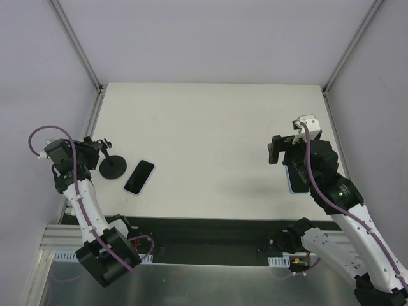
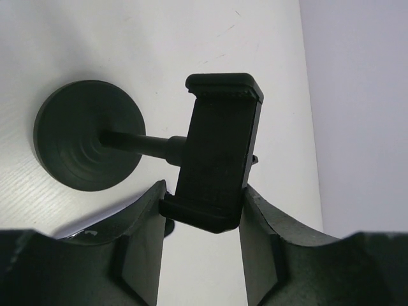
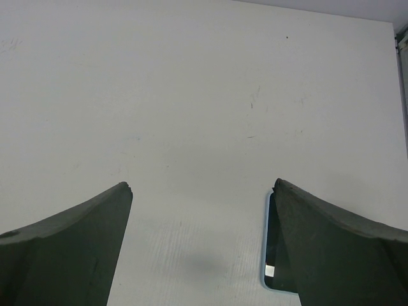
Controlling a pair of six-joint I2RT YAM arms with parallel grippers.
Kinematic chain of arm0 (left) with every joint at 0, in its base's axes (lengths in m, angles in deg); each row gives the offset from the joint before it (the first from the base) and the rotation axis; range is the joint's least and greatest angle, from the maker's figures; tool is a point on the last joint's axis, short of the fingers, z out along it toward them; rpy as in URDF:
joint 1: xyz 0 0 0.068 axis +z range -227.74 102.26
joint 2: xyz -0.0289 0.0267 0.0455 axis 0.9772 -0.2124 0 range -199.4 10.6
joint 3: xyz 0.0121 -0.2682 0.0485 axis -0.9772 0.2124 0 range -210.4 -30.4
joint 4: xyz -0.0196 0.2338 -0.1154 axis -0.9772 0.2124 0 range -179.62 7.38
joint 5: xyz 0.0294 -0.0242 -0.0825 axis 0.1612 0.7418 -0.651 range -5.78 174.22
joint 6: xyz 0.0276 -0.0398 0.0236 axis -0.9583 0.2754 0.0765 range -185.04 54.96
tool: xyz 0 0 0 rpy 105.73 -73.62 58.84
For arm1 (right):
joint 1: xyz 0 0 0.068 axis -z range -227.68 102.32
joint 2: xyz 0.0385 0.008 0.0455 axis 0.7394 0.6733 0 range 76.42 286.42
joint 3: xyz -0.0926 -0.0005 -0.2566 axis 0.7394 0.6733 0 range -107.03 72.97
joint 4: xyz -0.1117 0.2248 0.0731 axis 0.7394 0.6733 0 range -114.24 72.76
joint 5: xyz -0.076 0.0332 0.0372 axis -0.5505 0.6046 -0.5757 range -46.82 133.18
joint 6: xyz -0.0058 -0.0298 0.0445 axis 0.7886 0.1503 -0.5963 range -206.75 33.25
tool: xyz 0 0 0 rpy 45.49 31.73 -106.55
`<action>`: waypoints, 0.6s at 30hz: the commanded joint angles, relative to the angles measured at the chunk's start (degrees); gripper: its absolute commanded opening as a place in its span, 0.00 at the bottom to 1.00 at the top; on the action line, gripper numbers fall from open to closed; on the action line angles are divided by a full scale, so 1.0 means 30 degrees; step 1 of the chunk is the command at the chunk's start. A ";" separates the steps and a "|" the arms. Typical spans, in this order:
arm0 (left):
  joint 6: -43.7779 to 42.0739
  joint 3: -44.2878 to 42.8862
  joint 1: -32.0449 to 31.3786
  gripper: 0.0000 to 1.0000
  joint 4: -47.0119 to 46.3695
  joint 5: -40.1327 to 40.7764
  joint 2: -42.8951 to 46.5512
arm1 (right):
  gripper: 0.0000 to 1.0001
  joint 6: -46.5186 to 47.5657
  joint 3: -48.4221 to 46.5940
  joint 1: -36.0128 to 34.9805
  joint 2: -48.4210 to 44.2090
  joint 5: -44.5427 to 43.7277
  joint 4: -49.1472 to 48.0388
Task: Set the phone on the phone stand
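My left gripper has hold of the back plate, and the table beyond the black phone is free. I should keep carrying the phone stand there and let go.
The phone stand has a dark round disc base on the table at the left; in the left wrist view its base, stem and rectangular back plate show. My left gripper is shut on the lower end of the back plate, one finger touching each side. A black phone with a light rim lies flat just right of the base. My right gripper is open and empty above the table at the right.
A second phone with a light-blue rim lies flat under the right arm; its edge shows beside the right finger in the right wrist view. White walls and metal posts enclose the table. A black strip runs along the near edge.
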 commanded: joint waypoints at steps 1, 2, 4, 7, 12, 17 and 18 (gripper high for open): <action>0.0381 0.0274 0.0083 0.12 -0.1466 -0.1536 -0.0153 | 0.96 0.0243 -0.0157 -0.0079 0.0146 -0.0553 -0.0338; 0.0526 0.0449 0.0083 0.09 -0.1672 -0.1771 -0.0211 | 0.96 0.0243 -0.0157 -0.0108 0.0176 -0.0553 -0.0338; 0.0790 0.0742 0.0083 0.03 -0.2866 -0.2937 -0.0241 | 0.96 0.0272 -0.0186 -0.0108 0.0351 -0.0524 -0.0338; 0.2047 0.1590 0.0083 0.00 -0.5411 -0.5044 -0.0212 | 0.96 0.0272 -0.0216 -0.0079 0.0615 -0.0524 -0.0279; 0.5008 0.2970 -0.0702 0.00 -0.9961 -0.6694 -0.0707 | 0.96 0.0301 -0.0215 -0.0079 0.0820 -0.0641 -0.0367; 0.6119 0.1683 -0.4129 0.00 -1.0083 -0.5732 -0.1675 | 0.96 0.0301 -0.0216 -0.0079 0.1142 -0.0728 -0.0309; 0.6298 0.1391 -0.4889 0.00 -0.9473 -0.5032 -0.2053 | 0.96 0.0330 -0.0216 -0.0079 0.1201 -0.0787 -0.0309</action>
